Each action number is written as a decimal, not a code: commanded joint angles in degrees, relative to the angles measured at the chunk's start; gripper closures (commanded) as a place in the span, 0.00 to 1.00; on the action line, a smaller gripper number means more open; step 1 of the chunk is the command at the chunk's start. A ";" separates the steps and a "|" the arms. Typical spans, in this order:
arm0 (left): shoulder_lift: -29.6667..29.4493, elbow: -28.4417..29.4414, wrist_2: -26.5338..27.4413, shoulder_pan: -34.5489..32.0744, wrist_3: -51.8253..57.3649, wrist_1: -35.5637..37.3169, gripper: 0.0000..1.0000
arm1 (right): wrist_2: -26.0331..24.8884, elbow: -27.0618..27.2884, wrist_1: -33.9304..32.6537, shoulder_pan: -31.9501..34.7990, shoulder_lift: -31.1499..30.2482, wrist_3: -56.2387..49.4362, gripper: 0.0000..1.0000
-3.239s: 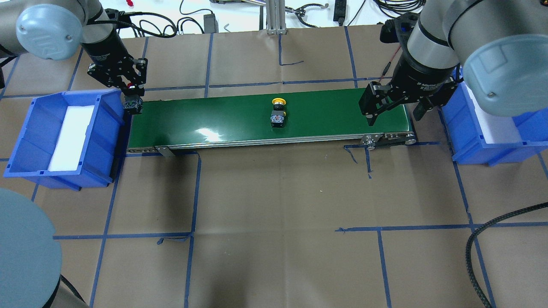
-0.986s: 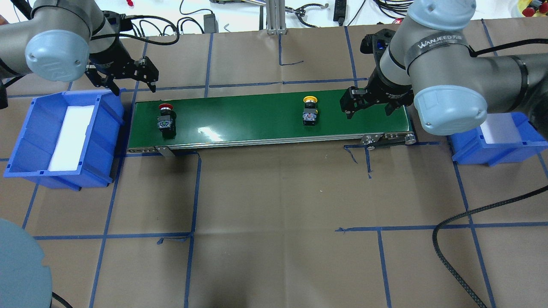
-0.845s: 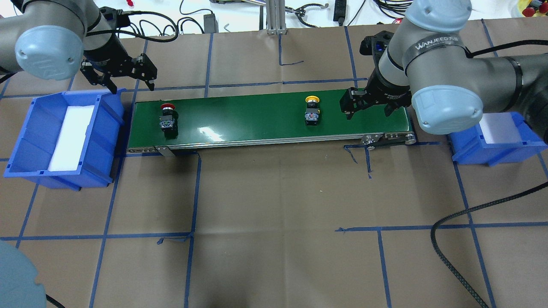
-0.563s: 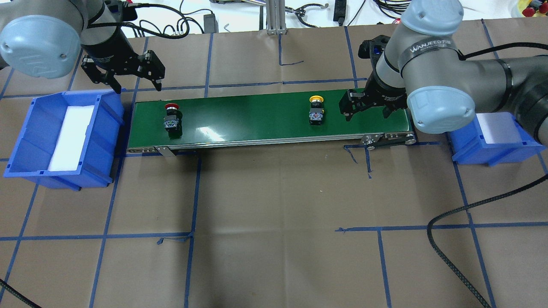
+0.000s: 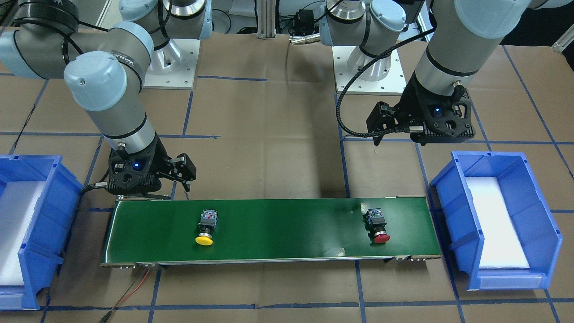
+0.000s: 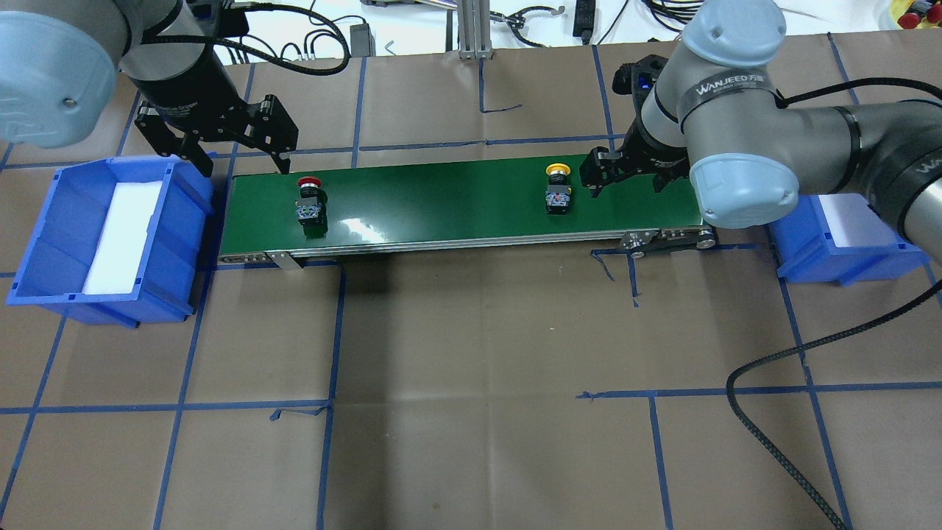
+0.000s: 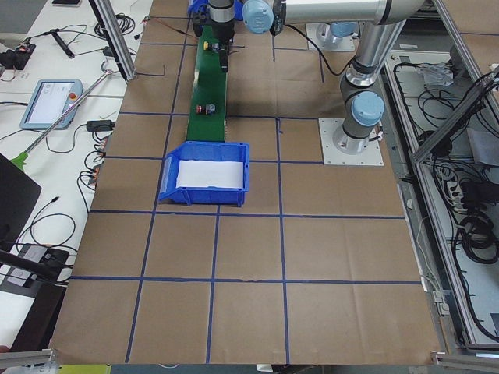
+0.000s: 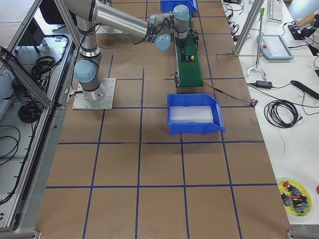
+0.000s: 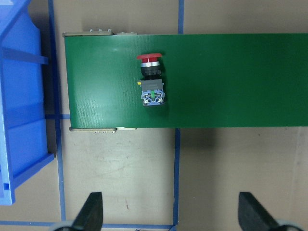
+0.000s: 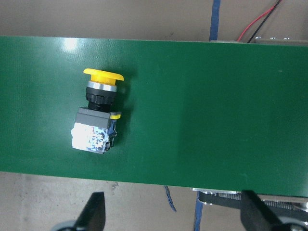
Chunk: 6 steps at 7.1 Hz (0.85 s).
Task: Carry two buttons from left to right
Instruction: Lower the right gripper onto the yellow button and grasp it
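The red button (image 5: 377,225) will move along towards the wired end when I carry the yellow button away, because wires (image 5: 141,281) run to the green belt.
The red-capped button (image 6: 309,203) lies on its side near the left end of the green belt (image 6: 441,202); it also shows in the left wrist view (image 9: 151,83). The yellow-capped button (image 6: 557,193) lies towards the right end and shows in the right wrist view (image 10: 98,117). My left gripper (image 6: 243,158) is open and empty, above the belt's far left corner, behind the red button. My right gripper (image 6: 625,180) is open and empty over the belt, just right of the yellow button. In the front view the red button (image 5: 376,224) is at the right and the yellow button (image 5: 207,226) at the left.
A blue bin with white foam (image 6: 44,243) stands off the belt's left end. A second blue bin (image 6: 846,254) stands off the right end, partly under my right arm. A black cable (image 6: 773,361) loops over the brown paper at the right.
Both buttons have ridden rightwards on the belt. My left gripper let go of the red button and rose, open. My right gripper shifted left towards the yellow button.
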 commanded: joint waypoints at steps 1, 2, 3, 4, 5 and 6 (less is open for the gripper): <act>0.89 -0.97 0.14 0.00 2.61 0.02 0.00 | 0.37 -0.83 -2.32 0.00 3.60 0.83 0.00; 0.98 -0.88 0.15 -0.09 2.71 0.20 0.00 | 0.37 -2.05 -2.32 0.00 4.92 5.53 0.00; 1.33 -0.97 0.06 0.00 2.80 0.29 0.00 | 0.46 -3.37 -2.50 0.09 5.55 7.06 0.01; 1.51 -1.06 -0.29 0.00 3.06 0.55 0.00 | 0.46 -3.99 -4.42 0.09 7.29 7.16 0.01; 1.51 -1.06 -0.29 0.00 3.07 0.55 0.00 | 0.46 -4.43 -6.00 0.18 8.96 7.60 0.01; 1.60 -1.06 -0.21 0.00 3.07 0.55 0.00 | 0.46 -5.31 -6.19 0.26 9.76 8.56 0.01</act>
